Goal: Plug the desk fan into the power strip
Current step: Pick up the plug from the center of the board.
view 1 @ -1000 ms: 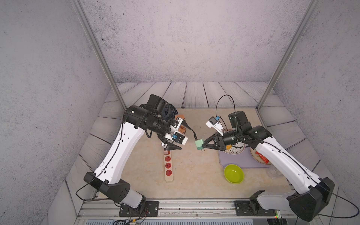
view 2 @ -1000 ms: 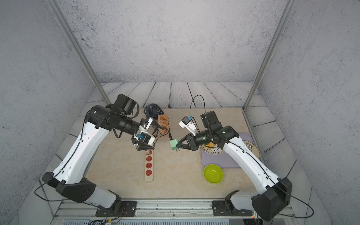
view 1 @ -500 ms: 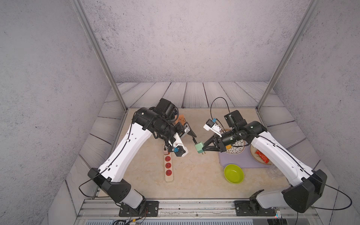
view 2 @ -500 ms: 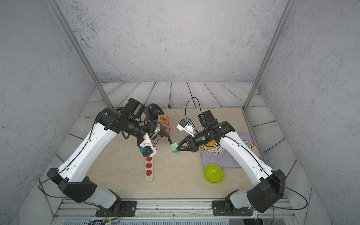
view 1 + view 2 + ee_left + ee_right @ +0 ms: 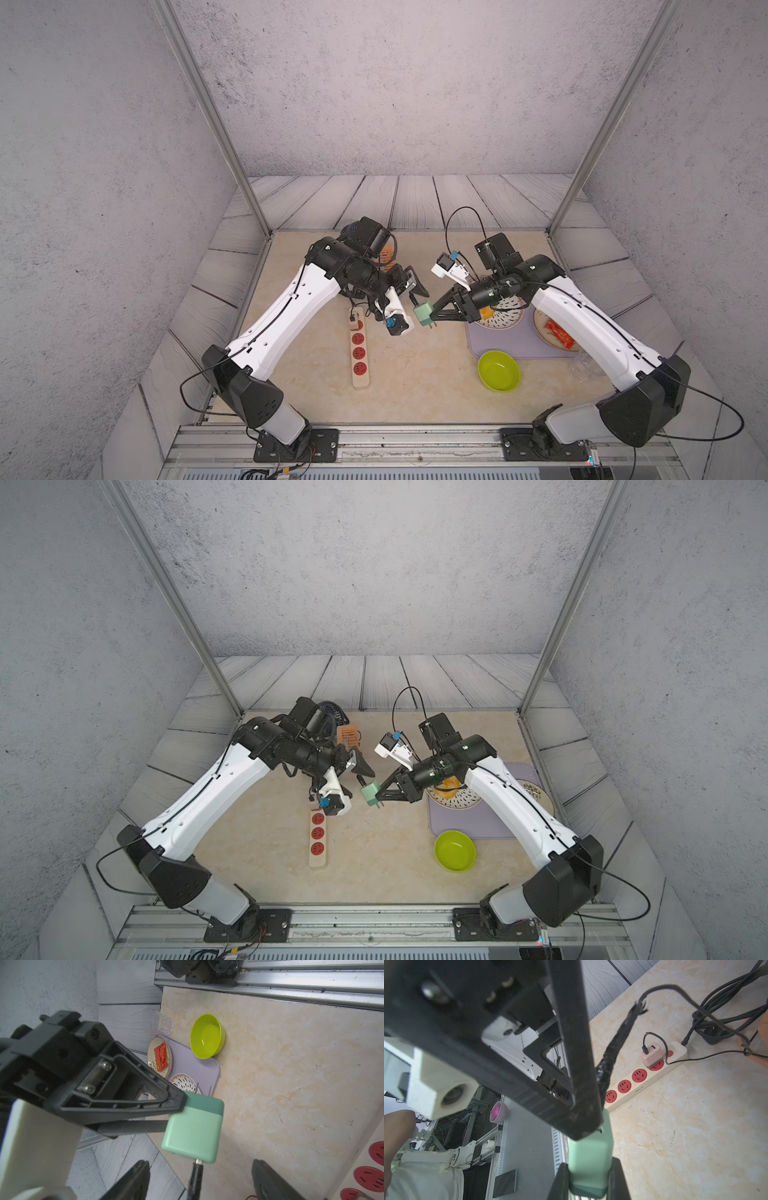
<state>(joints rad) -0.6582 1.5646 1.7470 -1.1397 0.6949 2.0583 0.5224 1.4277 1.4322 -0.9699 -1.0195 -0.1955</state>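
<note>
The robot's right gripper has the adapter crosswise at its prong end [image 5: 204, 1102], so next the left gripper clamps the adapter's cable end [image 5: 191, 1151] while the right gripper opens and takes hold again head-on.
My right gripper [image 5: 588, 1169] is shut on a mint-green plug adapter [image 5: 424, 314], held above the table with its prongs pointing down. A taped black cable [image 5: 195, 1178] leaves the adapter's far end. My left gripper [image 5: 199, 1169] is open, with one finger on each side of that cable and touching neither it nor the adapter [image 5: 193, 1132]. The cream power strip [image 5: 360, 353] lies flat below and to the left, three red sockets free and a pinkish charger [image 5: 651, 1054] in the one nearest its cord end. The dark desk fan [image 5: 328, 712] stands behind my left arm, mostly hidden.
A lime-green bowl [image 5: 498, 370] sits at the near edge of a lilac mat [image 5: 519, 351]. Two plates [image 5: 160, 1055] rest on the mat, and a clear glass [image 5: 161, 1023] stands beside it. An orange slotted object [image 5: 348, 737] and coiled black cords [image 5: 716, 1022] lie near the fan.
My left arm has swung right and down to the adapter, and its jaws have narrowed somewhat. The right gripper has moved slightly down, keeping hold of the adapter.
</note>
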